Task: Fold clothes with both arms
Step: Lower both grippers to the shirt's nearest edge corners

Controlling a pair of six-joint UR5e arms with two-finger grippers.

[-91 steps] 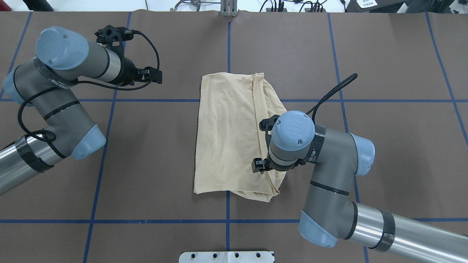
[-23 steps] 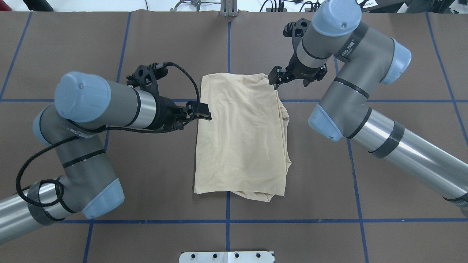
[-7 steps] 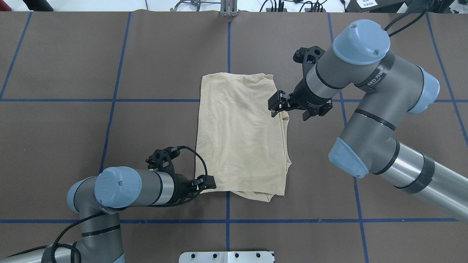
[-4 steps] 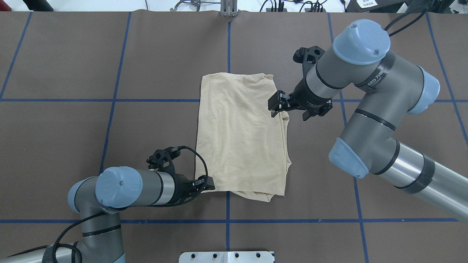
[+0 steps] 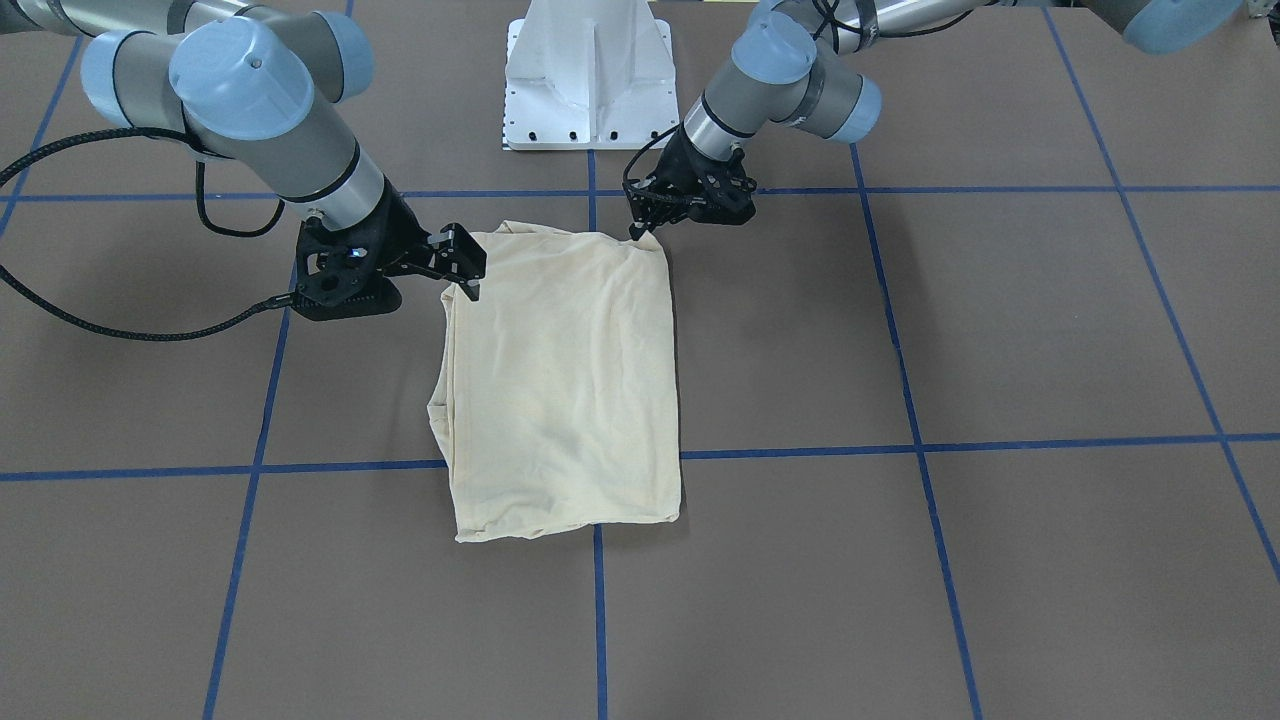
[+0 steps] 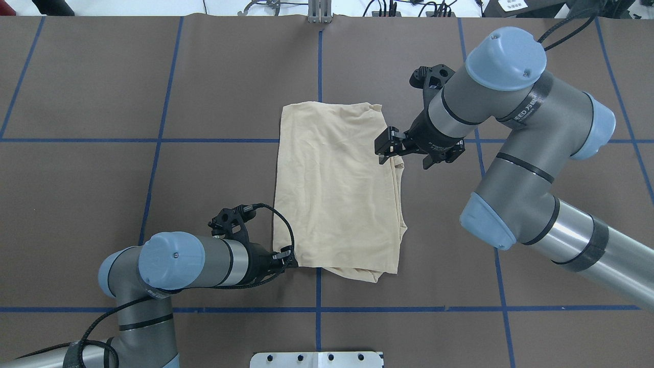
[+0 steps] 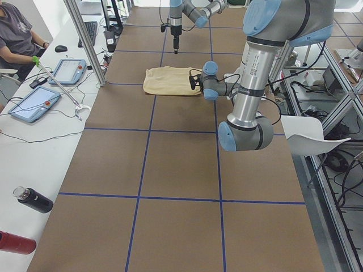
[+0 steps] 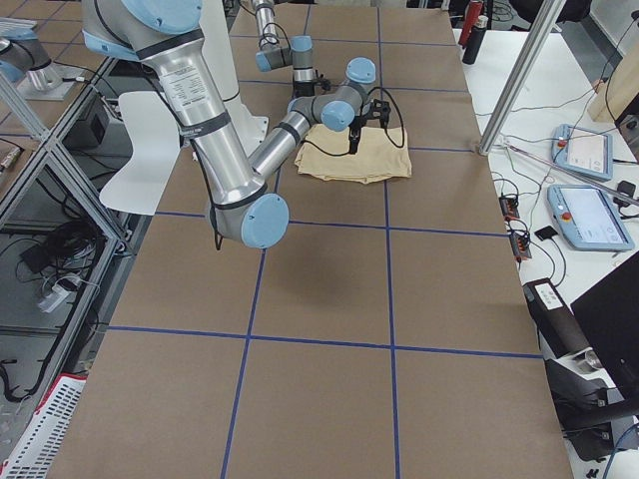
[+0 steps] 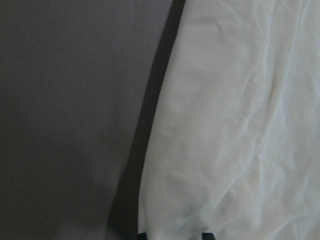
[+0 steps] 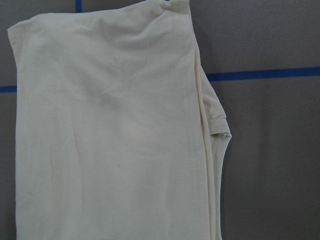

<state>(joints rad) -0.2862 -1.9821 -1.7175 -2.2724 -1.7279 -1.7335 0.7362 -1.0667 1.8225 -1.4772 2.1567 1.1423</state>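
Note:
I expect the cream-yellow shirt [image 5: 561,386] to fold over as one stack when I bring its corners across, because loose layers [image 5: 444,390] lie close together along the shirt's edge.
The cream-yellow shirt [image 6: 337,189] lies folded into a rectangle at the table's middle, plain side up, its print hidden. It also shows in the front view [image 5: 565,390] and both wrist views [image 9: 240,125] [image 10: 110,135]. My left gripper [image 6: 292,258] [image 5: 638,228] is low at the shirt's near-left corner. Its two fingertips [image 9: 142,235] stand a little apart with cloth between them. My right gripper [image 6: 384,153] [image 5: 468,285] hangs open above the shirt's right edge and holds nothing. Loose layers stick out along that edge.
The brown table cover carries a blue tape grid [image 6: 319,61]. The white pedestal base [image 5: 590,60] stands at the robot's side of the table. An operator [image 7: 14,28], tablets [image 7: 34,105] and bottles [image 7: 34,201] sit at a side desk beyond the far edge.
My left gripper went from the shirt's left edge to its near-left corner and crept a little closer in the last second. My right gripper moved from the far-right corner along the right edge and now holds still.

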